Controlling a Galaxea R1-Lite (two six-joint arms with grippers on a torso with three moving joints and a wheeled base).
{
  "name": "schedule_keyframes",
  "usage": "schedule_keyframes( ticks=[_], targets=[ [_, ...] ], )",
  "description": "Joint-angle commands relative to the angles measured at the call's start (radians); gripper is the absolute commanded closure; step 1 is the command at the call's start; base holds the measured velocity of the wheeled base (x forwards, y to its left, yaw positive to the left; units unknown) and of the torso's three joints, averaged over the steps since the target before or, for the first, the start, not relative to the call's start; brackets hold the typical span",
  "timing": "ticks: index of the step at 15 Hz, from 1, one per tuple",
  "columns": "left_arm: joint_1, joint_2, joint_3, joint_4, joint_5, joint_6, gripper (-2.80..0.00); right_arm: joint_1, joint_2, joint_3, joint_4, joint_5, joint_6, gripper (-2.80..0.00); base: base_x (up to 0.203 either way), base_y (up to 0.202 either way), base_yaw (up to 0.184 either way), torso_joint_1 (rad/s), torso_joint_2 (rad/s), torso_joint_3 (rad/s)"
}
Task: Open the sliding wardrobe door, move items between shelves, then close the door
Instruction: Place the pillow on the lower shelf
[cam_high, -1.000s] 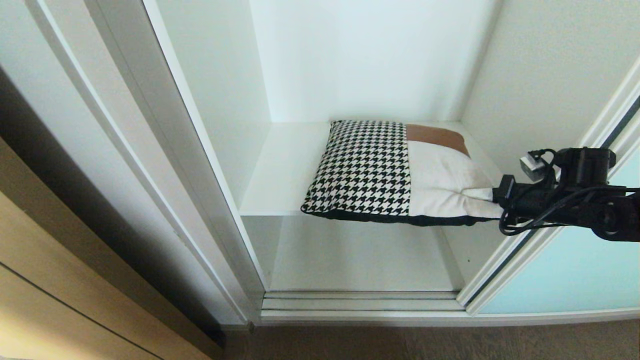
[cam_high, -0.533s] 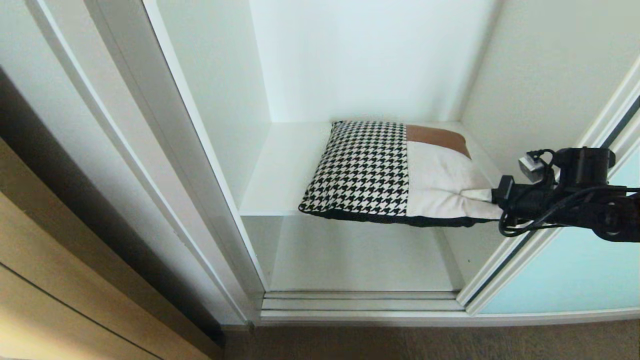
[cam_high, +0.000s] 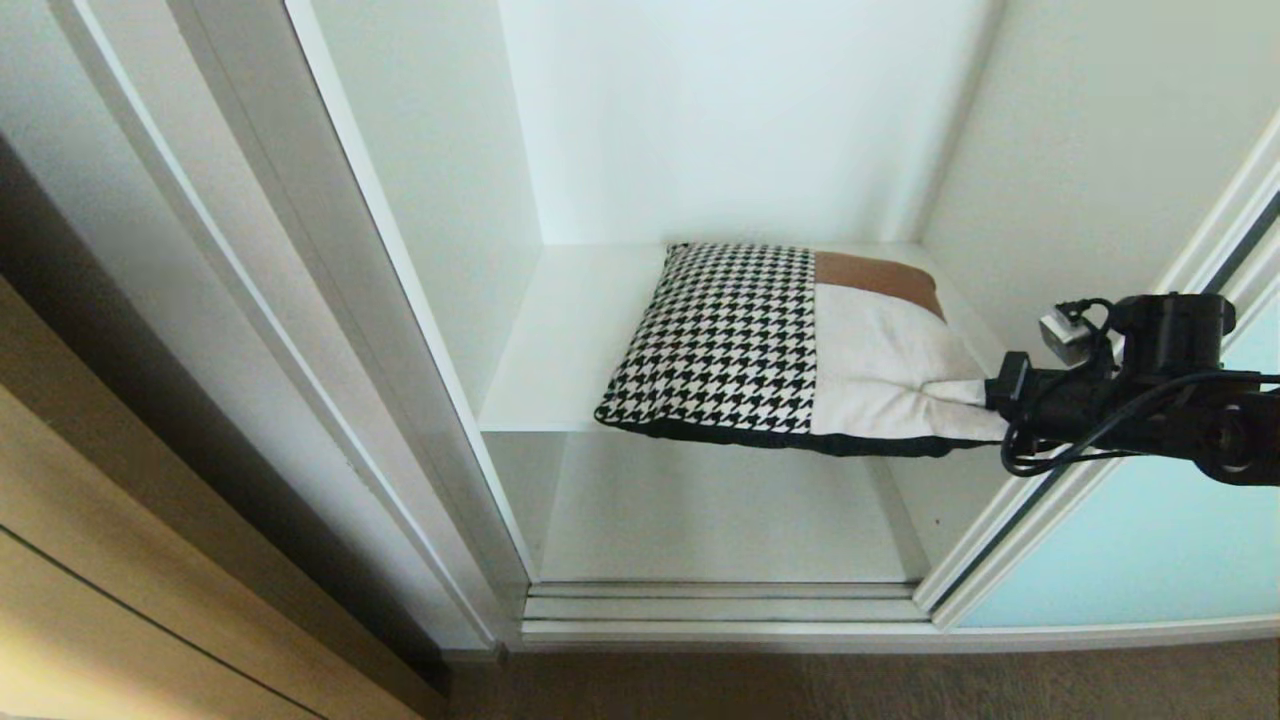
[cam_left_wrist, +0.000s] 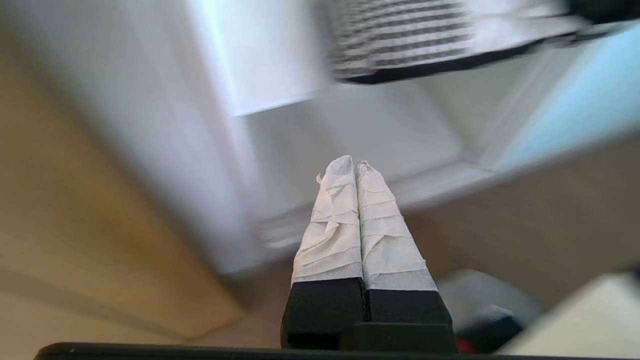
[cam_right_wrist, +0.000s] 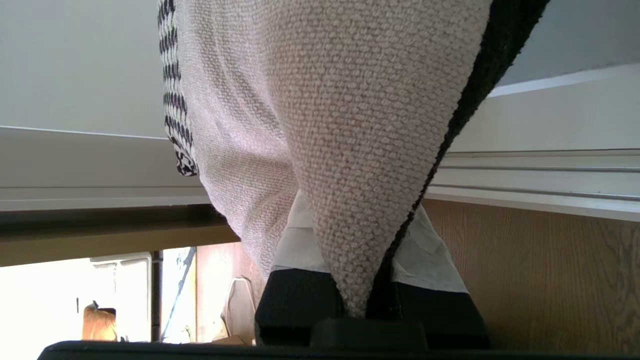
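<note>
My left gripper should carry on, because the cushion's houndstooth corner sticks out free past the shelf's front. It should move on toward that corner until its fingers can open around the corner.
The cushion, houndstooth on one half and brown over cream on the other, lies on the white shelf with its near edge past the shelf's front. My right gripper comes in from the right and is shut on the cushion's cream near corner. In the right wrist view the cream fabric is pinched between the taped fingers. The sliding wardrobe door stands pushed to the right, behind that arm. My left gripper is shut and empty, high before the wardrobe; it does not show in the head view.
Below the shelf is a lower white board behind the silver floor track. A white frame post bounds the opening on the left, with a wood cabinet beside it. Grey-brown floor runs along the front.
The cushion lies almost where it did on the shelf. My right gripper has kept its hold and hardly moved.
</note>
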Motion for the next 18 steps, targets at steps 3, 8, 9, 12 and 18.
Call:
schedule_keyframes(
  ticks=[3, 8, 9, 12, 18],
  targets=[
    [-0.007, 0.308, -0.155, 0.08, -0.172, -0.008, 0.0, 0.023, 0.005, -0.033, 0.0, 0.002, 0.003, 0.0, 0.0, 0.0, 0.0, 0.0, 0.0, 0.0],
    [-0.198, 0.626, -0.262, 0.096, -0.209, -0.113, 0.0, 0.024, -0.002, -0.053, 0.027, 0.002, -0.002, 0.0, 0.0, 0.0, 0.0, 0.0, 0.0, 0.0],
    [-0.234, 0.679, -0.292, 0.095, -0.211, -0.147, 0.0, 0.021, -0.003, -0.053, 0.027, 0.002, -0.002, 0.0, 0.0, 0.0, 0.0, 0.0, 0.0, 0.0],
    [-0.335, 0.826, -0.361, 0.081, -0.2, -0.213, 0.0, 0.013, -0.005, -0.037, 0.027, 0.002, -0.005, 0.0, 0.0, 0.0, 0.0, 0.0, 0.0, 0.0],
    [-0.435, 1.032, -0.388, -0.167, 0.054, -0.342, 0.0, 0.007, -0.018, -0.039, 0.028, 0.002, -0.006, 0.0, 0.0, 0.0, 0.0, 0.0, 0.0, 0.0]
  ],
)
